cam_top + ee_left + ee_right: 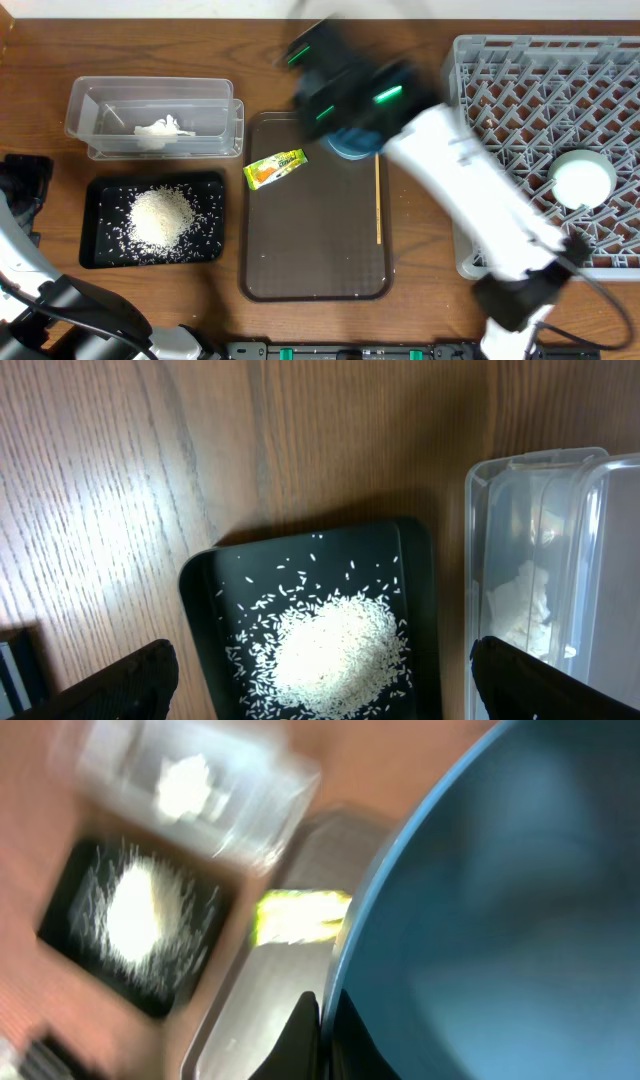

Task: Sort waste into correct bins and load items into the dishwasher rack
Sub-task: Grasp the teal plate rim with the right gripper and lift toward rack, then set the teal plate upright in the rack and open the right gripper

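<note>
The grey rack's far end is free beyond the pale bowl. My right gripper should go on carrying the blue dish there until it sits in the rack.
My right gripper is shut on the rim of a blue round dish, one finger on each side. In the overhead view the dish shows under the blurred right arm, at the far end of the brown serving tray. A yellow-green wrapper and a thin wooden stick lie on that tray. The rice heap is in the black tray. The tissue is in the clear tub. A pale bowl sits in the grey rack. My left gripper is open to the left of the black tray. No pink-white cup is in view.
The clear tub lies behind the black tray at the left of the wooden table. The rack takes up the right side. The left arm is at the table's left edge.
</note>
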`<state>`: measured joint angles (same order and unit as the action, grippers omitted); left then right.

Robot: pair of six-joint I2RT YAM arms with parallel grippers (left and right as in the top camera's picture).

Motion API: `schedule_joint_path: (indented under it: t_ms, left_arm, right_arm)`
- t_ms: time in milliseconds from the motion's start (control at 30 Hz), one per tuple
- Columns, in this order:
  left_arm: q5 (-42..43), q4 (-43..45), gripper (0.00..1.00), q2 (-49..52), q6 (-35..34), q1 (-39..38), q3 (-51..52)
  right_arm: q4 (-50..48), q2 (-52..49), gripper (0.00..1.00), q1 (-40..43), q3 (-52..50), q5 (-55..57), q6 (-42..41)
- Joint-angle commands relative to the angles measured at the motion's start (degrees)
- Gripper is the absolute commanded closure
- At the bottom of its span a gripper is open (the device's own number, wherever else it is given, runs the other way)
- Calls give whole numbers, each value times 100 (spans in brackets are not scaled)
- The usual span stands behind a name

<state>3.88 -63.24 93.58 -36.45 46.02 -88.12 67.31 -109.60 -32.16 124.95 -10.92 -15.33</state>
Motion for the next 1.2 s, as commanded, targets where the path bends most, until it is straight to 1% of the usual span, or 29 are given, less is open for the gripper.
schedule_joint_path:
  t_ms: [0, 133, 233, 300, 400, 433, 500, 633, 667, 733, 833, 967, 1167]
  left_arm:
    - [-50, -33, 4, -101, -74, 20, -109]
    - [-50, -35, 4, -101, -74, 20, -109]
    - [-50, -33, 4, -101, -74, 20, -109]
    - [-50, -33, 4, -101, -74, 20, -109]
    - [-50, -35, 4, -101, -74, 20, -109]
    - [-50, -35, 4, -101, -74, 20, -109]
    - [-50, -33, 4, -101, -74, 20, -109]
    - [-50, -33, 4, -101, -74, 20, -109]
    - [-50, -33, 4, -101, -74, 20, -109]
    - [-50, -33, 4, -101, -74, 20, -109]
    - [-50, -33, 4, -101, -74, 20, -109]
    - [-50, -33, 4, -101, -74, 20, -109]
    - [-50, -35, 4, -101, -74, 20, -109]
  right_arm:
    - [72, 479, 99, 1652, 164, -1958, 715]
    - [-4, 398, 99, 3473, -59, -3746, 1266]
    - [-437, 306, 99, 4507, -522, -4970, 1631]
    - [-1023, 243, 99, 5014, -960, -5860, 1714]
    - [-2199, 151, 99, 5473, -1696, -6940, 1655]
    - [-2581, 105, 99, 5556, -1912, -7099, 1547]
    - [-3405, -11, 99, 5681, -2315, -7184, 1147]
    - [-5130, -402, 99, 5849, -2806, -7180, -186]
    - [-5471, -520, 99, 5880, -2844, -7169, -461]
    - [-5812, -710, 99, 5921, -2848, -7114, -861]
    - [-5921, -885, 99, 5998, -2848, -6983, -1102]
    - [-5871, -1016, 99, 6087, -2848, -7003, -1156]
    - [-5831, -1091, 99, 6098, -2855, -7095, -1451]
